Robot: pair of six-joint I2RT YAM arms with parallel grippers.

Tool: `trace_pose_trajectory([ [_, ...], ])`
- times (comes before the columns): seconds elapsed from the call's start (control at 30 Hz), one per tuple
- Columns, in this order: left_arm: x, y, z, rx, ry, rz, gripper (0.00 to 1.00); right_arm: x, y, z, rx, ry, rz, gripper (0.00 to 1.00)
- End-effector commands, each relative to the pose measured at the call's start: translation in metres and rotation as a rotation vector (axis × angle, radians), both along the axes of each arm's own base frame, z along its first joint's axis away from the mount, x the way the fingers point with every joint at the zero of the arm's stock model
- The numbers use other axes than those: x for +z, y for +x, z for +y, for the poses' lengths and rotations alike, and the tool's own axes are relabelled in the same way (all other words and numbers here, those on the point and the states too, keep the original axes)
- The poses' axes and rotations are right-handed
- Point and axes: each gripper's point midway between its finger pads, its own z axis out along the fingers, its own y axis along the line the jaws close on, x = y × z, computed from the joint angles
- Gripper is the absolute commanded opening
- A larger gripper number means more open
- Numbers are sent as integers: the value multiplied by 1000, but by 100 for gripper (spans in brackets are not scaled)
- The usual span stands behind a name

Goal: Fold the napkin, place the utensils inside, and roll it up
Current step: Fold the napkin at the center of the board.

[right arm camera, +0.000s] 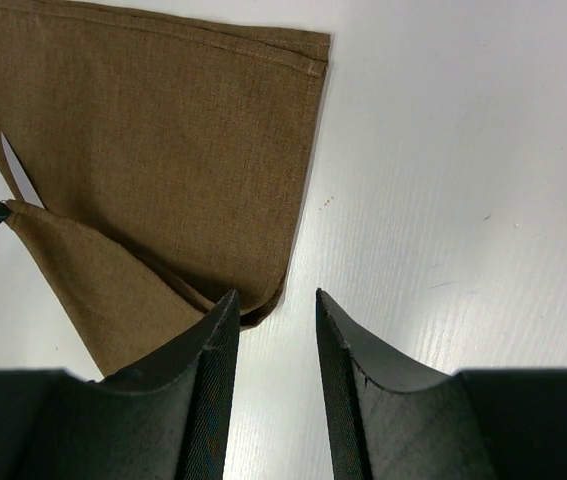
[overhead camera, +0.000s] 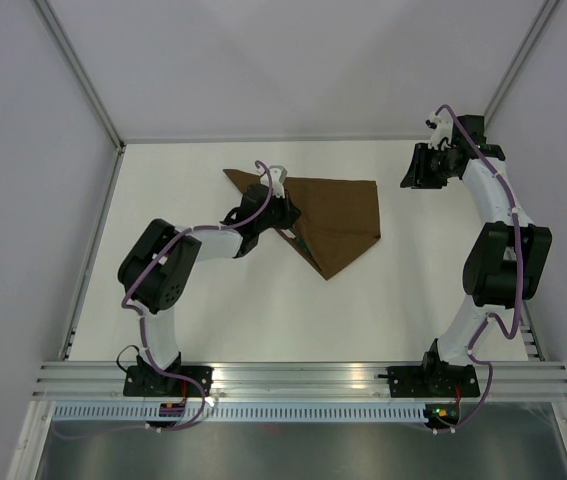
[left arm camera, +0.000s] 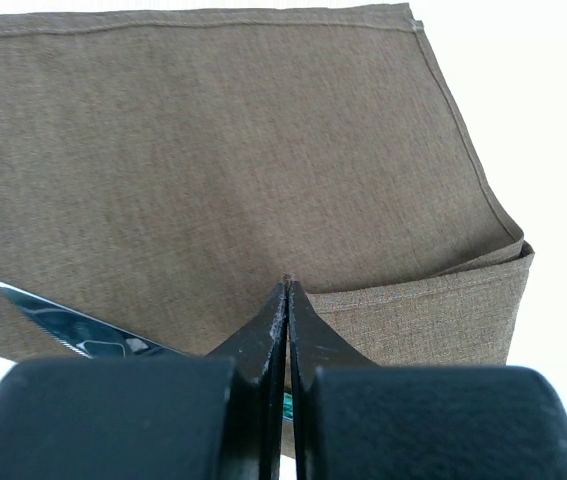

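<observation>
The napkin flap's corner is in my left gripper beside the knife's teal handle (overhead camera: 301,243), so my left gripper should now pull toward the knife's silver blade (overhead camera: 289,233) until the flap is over the handle.
The brown napkin (overhead camera: 338,215) lies folded on the white table, with a flap doubled over at its near side (left arm camera: 413,310). My left gripper (overhead camera: 288,222) is over its left part, and its jaws (left arm camera: 288,285) are shut on the corner of that flap. The knife lies under the fingers. Its silver blade (left arm camera: 63,318) sticks out to the left, and a sliver of teal handle shows through the gap between the fingers. My right gripper (overhead camera: 410,175) is open and empty just off the napkin's right corner (right arm camera: 263,300). The blade tip (right arm camera: 18,172) also shows in the right wrist view.
Bare white table (overhead camera: 263,320) surrounds the napkin. Grey walls close in the left, back and right sides. A metal rail (overhead camera: 303,375) carrying the arm bases runs along the near edge.
</observation>
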Motion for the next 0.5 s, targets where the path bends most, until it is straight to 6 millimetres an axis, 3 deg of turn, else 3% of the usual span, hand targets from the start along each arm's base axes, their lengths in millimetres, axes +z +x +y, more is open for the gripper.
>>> trace_pose_trajectory([
  [0.0, 25, 15, -3, 13, -73, -36, 2, 10, 2, 2, -2, -12, -25, 43],
  [0.47, 11, 24, 14, 53, -69, 0, 2, 7, 3, 5, 3, -19, -21, 43],
])
